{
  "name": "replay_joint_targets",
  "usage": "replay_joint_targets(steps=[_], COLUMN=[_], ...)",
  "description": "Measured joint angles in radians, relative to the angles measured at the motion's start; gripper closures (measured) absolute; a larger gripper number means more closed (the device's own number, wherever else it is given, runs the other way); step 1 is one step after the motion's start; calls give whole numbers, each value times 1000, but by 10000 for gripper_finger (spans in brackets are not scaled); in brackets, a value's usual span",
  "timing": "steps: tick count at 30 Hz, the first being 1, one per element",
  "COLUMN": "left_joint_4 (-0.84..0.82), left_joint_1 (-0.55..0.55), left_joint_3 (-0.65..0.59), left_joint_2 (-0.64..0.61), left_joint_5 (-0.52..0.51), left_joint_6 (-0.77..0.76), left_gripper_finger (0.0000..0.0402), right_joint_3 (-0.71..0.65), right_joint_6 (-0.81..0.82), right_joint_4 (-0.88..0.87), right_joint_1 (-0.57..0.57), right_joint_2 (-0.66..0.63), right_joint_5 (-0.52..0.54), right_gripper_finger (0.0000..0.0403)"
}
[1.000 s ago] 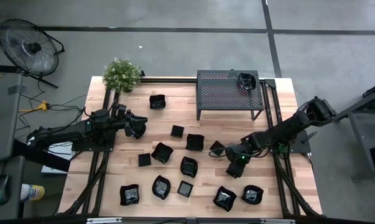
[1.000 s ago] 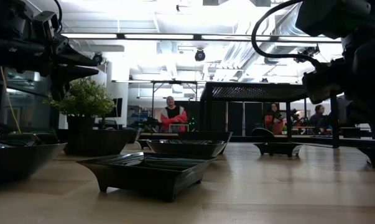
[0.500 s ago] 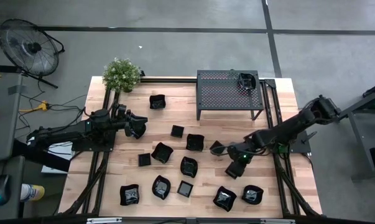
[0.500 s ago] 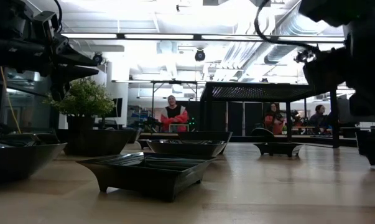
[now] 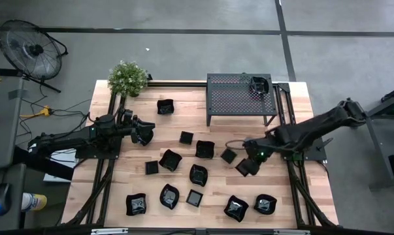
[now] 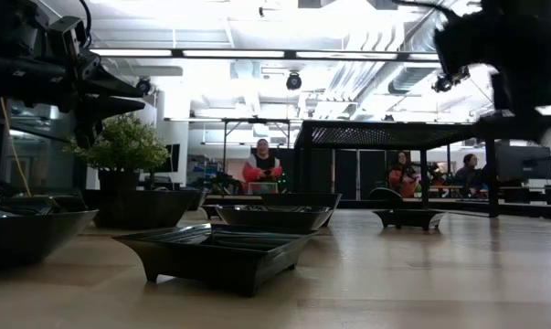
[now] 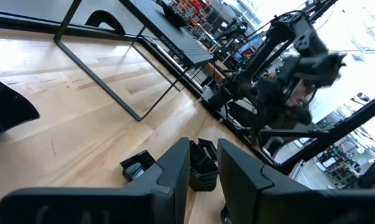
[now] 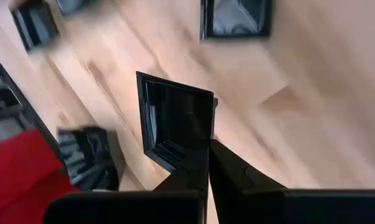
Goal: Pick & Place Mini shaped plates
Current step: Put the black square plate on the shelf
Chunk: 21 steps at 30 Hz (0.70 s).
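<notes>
My right gripper should keep carrying the square plate (image 8: 176,119), which it holds by its side, until the plate rests at the rack's plant-side end (image 5: 223,87), because that end is clear.
Several black mini shaped plates (image 5: 170,159) lie bottom-down on the wooden table (image 5: 183,117); the low view shows the nearest one (image 6: 216,256). One more plate (image 5: 258,85) sits on top of the black perforated rack (image 5: 239,94). My right gripper (image 5: 253,159) hangs over the table's right half, shut on a square mini plate (image 8: 175,121). My left gripper (image 5: 143,135) waits level at the table's left side, fingers a little apart (image 7: 210,165) with nothing between them. My right gripper pinches one side wall of the square plate (image 8: 207,134), near a corner, one finger inside the dish and one outside. The fingers come from above, slanting down. The plate is lifted clear of the table and hangs tilted below the fingers.
A potted plant (image 5: 127,78) stands at the far left corner. The rack stands on thin legs at the far right. Another plate (image 5: 228,155) lies close beside the held one. Dark frame rails (image 5: 285,124) run along the table's right side.
My right gripper has risen and drawn a little toward the far edge, tipping less steeply. The square plate it holds has come up off the table and now hangs clear. The other plates have stayed where they were.
</notes>
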Motion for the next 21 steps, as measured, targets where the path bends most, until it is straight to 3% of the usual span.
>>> replay_joint_targets(steps=[10, 21], left_joint_4=[0, 0], left_joint_1=[0, 0], left_joint_3=[0, 0], left_joint_2=[0, 0], left_joint_5=[0, 0], left_joint_6=[0, 0], left_gripper_finger=[321, 321], right_joint_3=[280, 402], right_joint_6=[-115, -119], right_joint_4=[-165, -163], right_joint_1=[-213, -559], right_joint_2=[-1, 42], right_joint_5=[85, 199], right_gripper_finger=[403, 403])
